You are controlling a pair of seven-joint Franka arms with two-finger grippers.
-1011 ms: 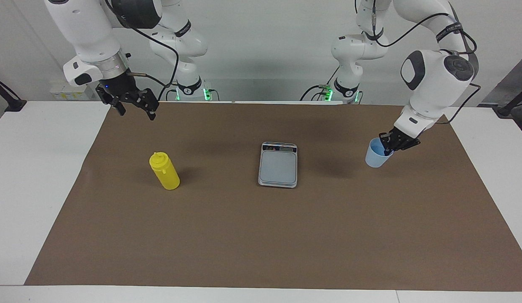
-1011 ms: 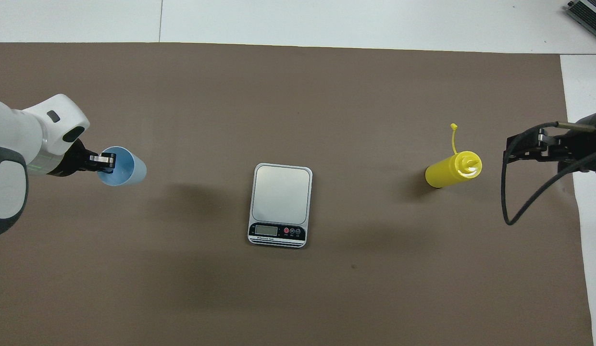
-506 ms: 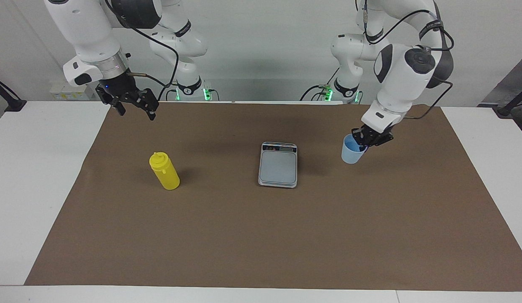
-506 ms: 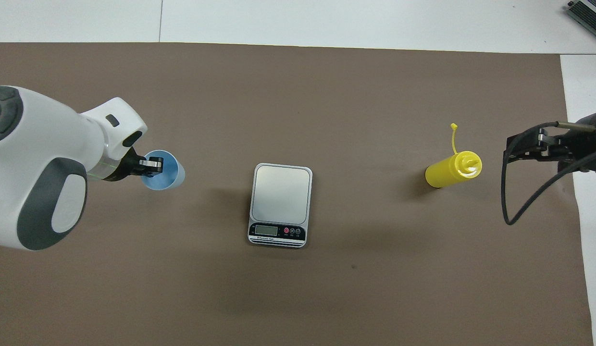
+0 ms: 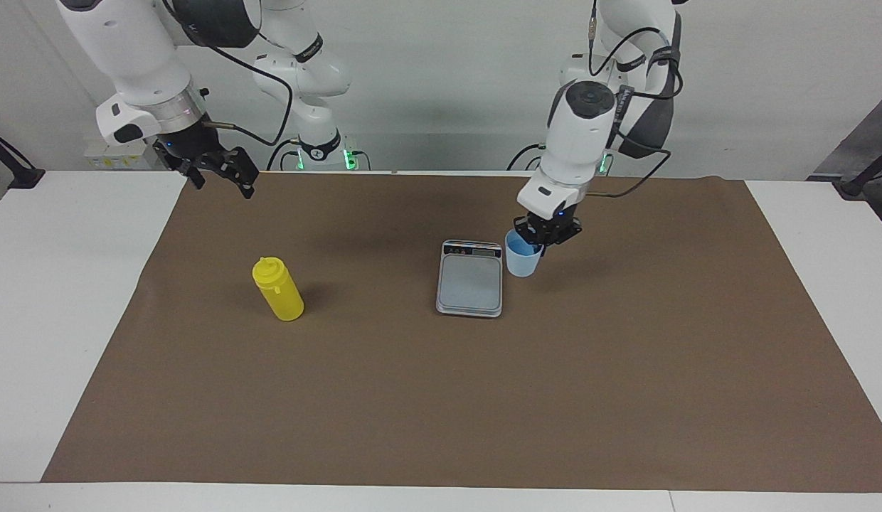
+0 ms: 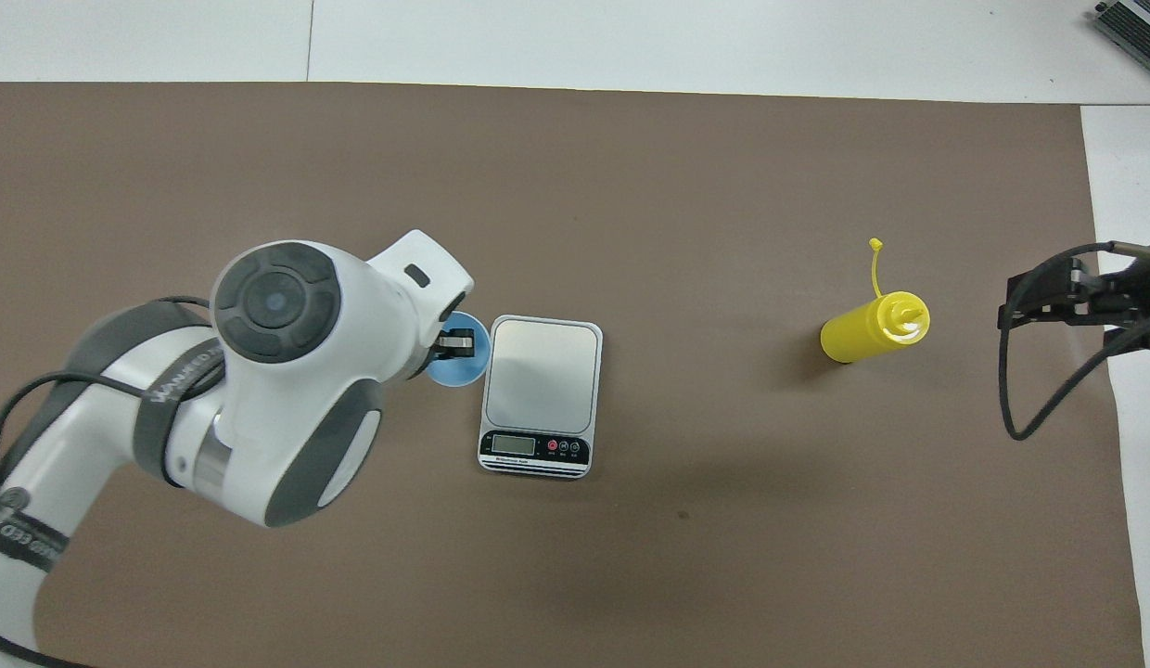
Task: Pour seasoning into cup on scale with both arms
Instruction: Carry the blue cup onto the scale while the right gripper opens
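The tethered lid (image 6: 875, 244) will come along and stick out to the side when I tip the bottle, because the yellow strap (image 6: 875, 273) sticks out from the bottle's neck.
My left gripper (image 5: 543, 237) is shut on the rim of the light blue cup (image 5: 522, 259) and holds it upright just above the mat, right beside the scale's (image 5: 469, 281) edge toward the left arm's end. In the overhead view the cup (image 6: 466, 367) shows partly under the left gripper (image 6: 455, 343), next to the scale (image 6: 543, 376). The yellow seasoning bottle (image 5: 279, 290) stands upright toward the right arm's end, its tethered lid (image 6: 875, 263) hanging open. My right gripper (image 5: 219, 178) is open and empty, raised over the right arm's end of the mat; it also shows in the overhead view (image 6: 1013, 311).
A brown mat (image 5: 441, 398) covers most of the white table (image 5: 71, 284). The scale's dark display strip (image 6: 535, 447) lies along its edge nearer to the robots. The right arm's black cable (image 6: 1029, 408) loops over the mat's end.
My left arm has carried the cup from the left arm's end of the mat across to beside the scale. My right gripper has shifted slightly outward.
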